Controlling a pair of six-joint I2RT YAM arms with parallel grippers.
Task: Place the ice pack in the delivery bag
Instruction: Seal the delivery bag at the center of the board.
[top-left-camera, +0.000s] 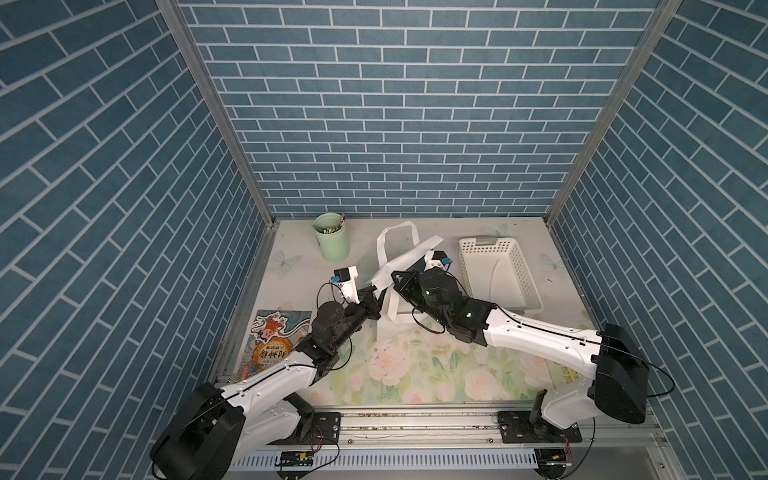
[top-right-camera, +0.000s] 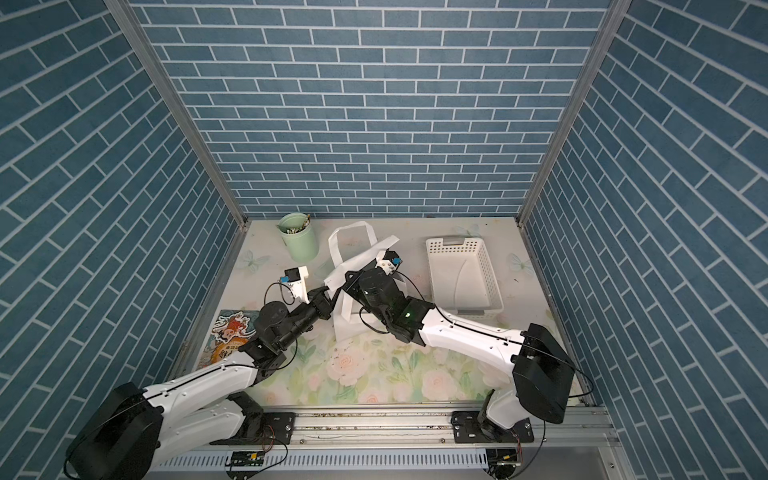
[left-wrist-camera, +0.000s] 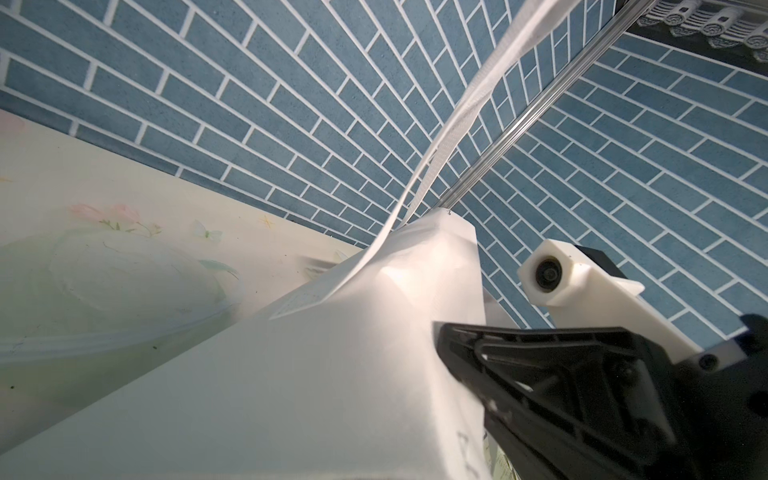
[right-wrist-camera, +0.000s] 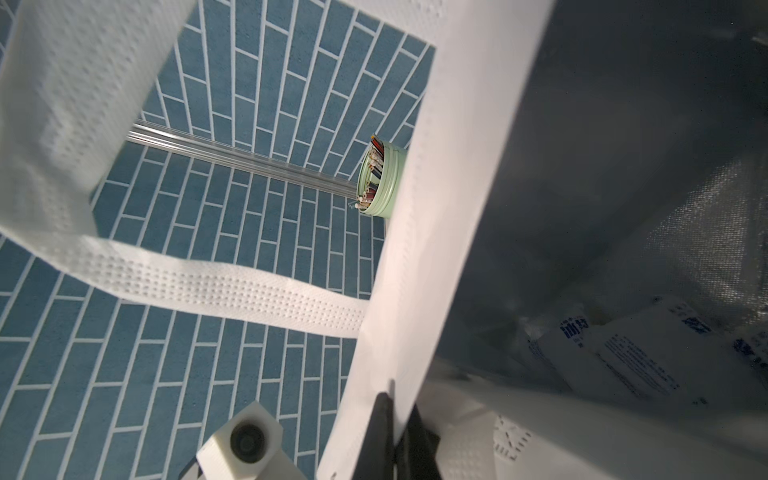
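Observation:
I can see both grippers crowded at one end of the delivery bag's rim (top-left-camera: 384, 280). So my left gripper should take that corner of the delivery bag again, and my right gripper should take the rim's far end (top-left-camera: 436, 240).
The white delivery bag (top-left-camera: 388, 318) (top-right-camera: 344, 326) stands mid-table between both arms, one strap handle (top-left-camera: 397, 232) raised behind it. My left gripper (top-left-camera: 374, 301) (top-right-camera: 328, 297) is at the bag's left rim, shut on it. In the left wrist view its jaws are hidden behind the bag's white wall (left-wrist-camera: 332, 374). My right gripper (top-left-camera: 397, 278) (top-right-camera: 349, 277) (right-wrist-camera: 399, 409) is shut on the same rim, close to the left gripper, one black finger on each side of the wall. The ice pack (right-wrist-camera: 631, 357), white with blue print, lies inside on the bag's silver foil lining (right-wrist-camera: 602, 166).
A green cup of pens (top-left-camera: 331, 243) (right-wrist-camera: 380, 178) stands at the back left. A white perforated basket (top-left-camera: 498, 274) (top-right-camera: 461, 274) sits to the right of the bag. A picture book (top-left-camera: 274, 340) lies under the left arm. Blue brick walls enclose three sides.

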